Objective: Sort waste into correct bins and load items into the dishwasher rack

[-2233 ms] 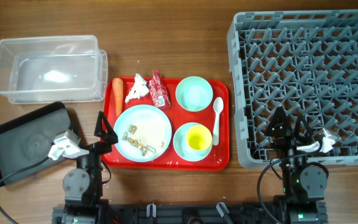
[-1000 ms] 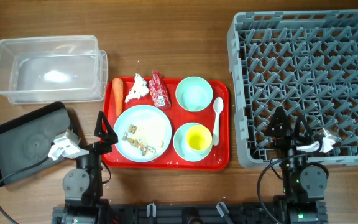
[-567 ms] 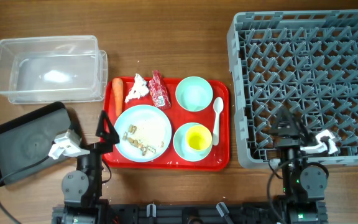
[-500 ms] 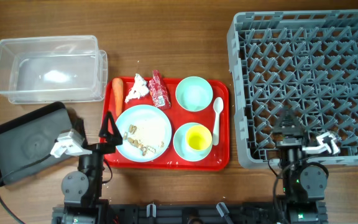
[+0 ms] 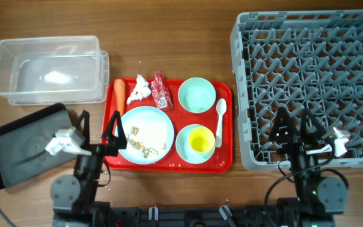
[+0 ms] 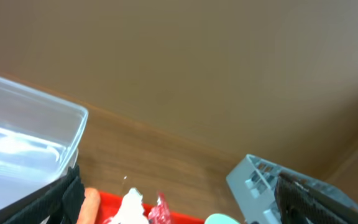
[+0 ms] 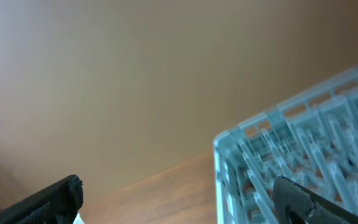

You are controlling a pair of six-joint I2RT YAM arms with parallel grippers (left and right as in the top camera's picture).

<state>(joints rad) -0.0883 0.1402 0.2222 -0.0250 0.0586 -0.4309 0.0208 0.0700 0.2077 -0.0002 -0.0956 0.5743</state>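
The yellow cup is in the pale blue bowl (image 5: pixel 185 149). Next, my left gripper lifts the cup (image 5: pixel 201 139) out and hands it to my right gripper first.
On the red serving tray (image 5: pixel 222 161) lie a pale blue plate (image 5: pixel 153 126) with beige crumbs (image 5: pixel 140 142), a mint-green bowl (image 5: pixel 197 94), a pale blue bowl (image 5: pixel 183 144) holding a yellow cup (image 5: pixel 200 140), and a white spoon (image 5: pixel 220 120). The carrot (image 5: pixel 119 96), white napkin (image 5: pixel 140 89) and red wrapper (image 5: pixel 162 91) lie at the tray's far left. My left gripper (image 5: pixel 98 129) is open and empty at the tray's left edge. My right gripper (image 5: pixel 293 129) is open and empty over the near edge of the grey rack (image 5: pixel 314 75). The left wrist view shows the carrot (image 6: pixel 91 202), napkin (image 6: pixel 131 205) and wrapper (image 6: pixel 160 210).
The clear tub (image 5: pixel 49 69) stands at the back left and shows in the left wrist view (image 6: pixel 17 143). The black tray (image 5: pixel 24 145) lies at the front left, beside my left arm. The rack's corner shows in the right wrist view (image 7: pixel 303 155).
My left gripper's jaws have stayed wide open and the arm has shifted a little. My right gripper was spread wide half a second ago and still is.
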